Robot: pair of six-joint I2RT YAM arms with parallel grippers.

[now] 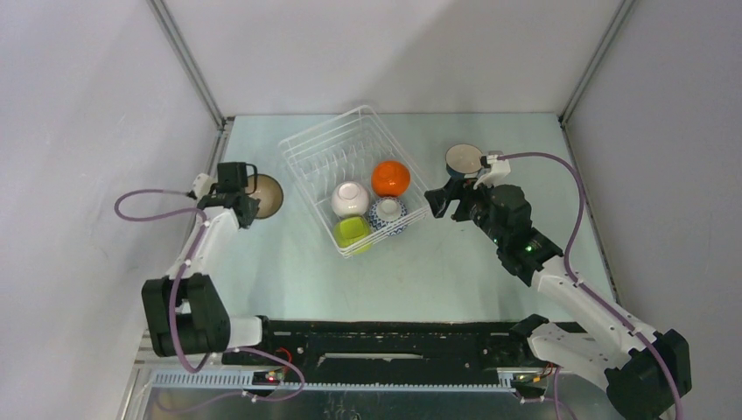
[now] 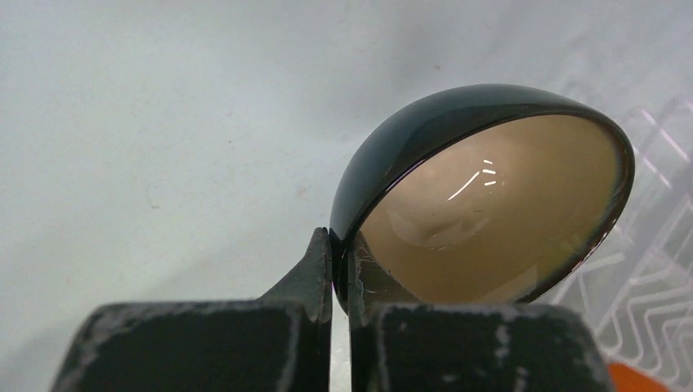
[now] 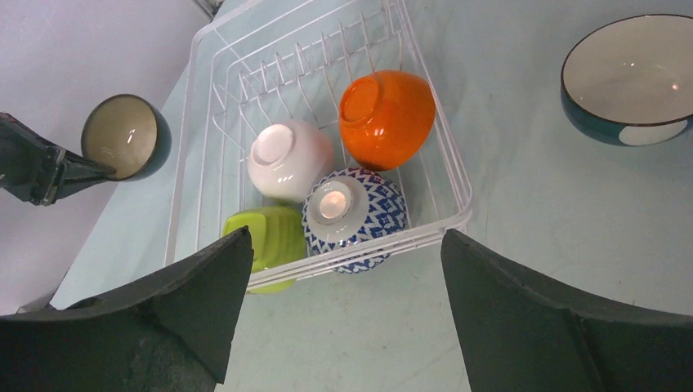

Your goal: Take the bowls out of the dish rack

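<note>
The dark blue bowl (image 1: pixel 268 195) hangs with its open side up over free tabletop (image 1: pixel 266 223) beside the rack. The robot's left gripper keeps lowering the bowl until its base rests there.
The white wire dish rack (image 1: pixel 297 144) stands at the table's middle. It holds the orange bowl (image 1: pixel 390 178), the white bowl (image 1: pixel 349 198), the blue-and-white patterned bowl (image 1: pixel 388 213) and the lime green bowl (image 1: pixel 352 231), all turned bottom up or on their sides. My left gripper (image 1: pixel 245 203) is left of the rack, shut on the rim of the dark blue bowl (image 2: pixel 425 135), which is tilted on its side. My right gripper (image 3: pixel 343 237) is open and empty, just right of the rack's near corner (image 3: pixel 458 188). The teal bowl (image 1: pixel 462 160) sits upright on the table right of the rack.
Grey walls close in the table on the left, back and right. The left wall is close behind the left arm. The rack's wires (image 2: pixel 654 269) show at the right of the left wrist view. The arm bases and a black rail (image 1: pixel 394 337) run along the near edge.
</note>
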